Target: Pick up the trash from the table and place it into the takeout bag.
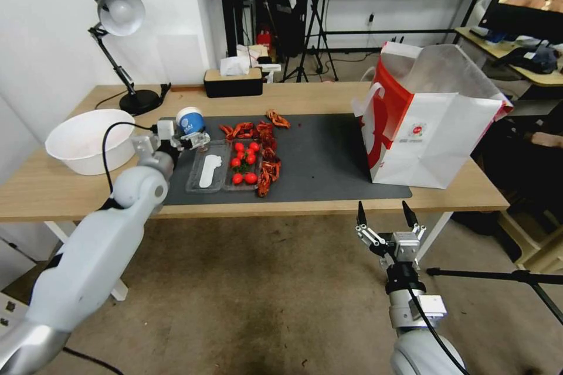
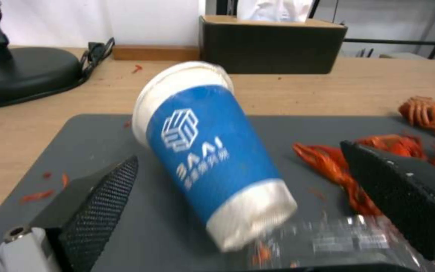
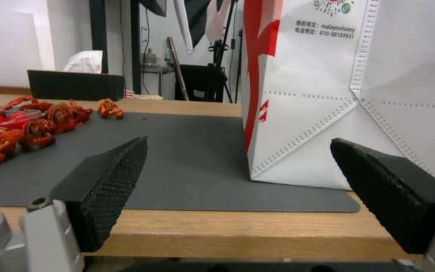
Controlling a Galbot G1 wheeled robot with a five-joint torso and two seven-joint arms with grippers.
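The side of the blue-white paper cup [image 1: 190, 122] should cave in between the fingers and get pinched narrow when I lift the cup, because its base looks crumpled.
A blue-white paper cup [image 1: 190, 122] lies on its side at the left end of the dark grey mat [image 1: 328, 152] on the table [image 1: 328, 94]. My left gripper [image 1: 196, 139] is open at that cup. In the left wrist view the cup [image 2: 212, 151] leans between the two spread fingers [image 2: 102, 204], and neither pad touches it. The takeout bag [image 1: 434, 117], white with red sides, stands open at the mat's right end. My right gripper [image 1: 382, 211] hangs open and empty in front of the table's front edge, facing the bag [image 3: 348, 94].
Red crayfish shells [image 1: 267, 152] and a clear tray of cherry tomatoes [image 1: 243, 167] lie mid-mat, right of the cup. A round white basin [image 1: 88, 140] sits at the far left. A desk lamp [image 1: 120, 17] and a tissue box [image 1: 233, 79] stand along the back edge.
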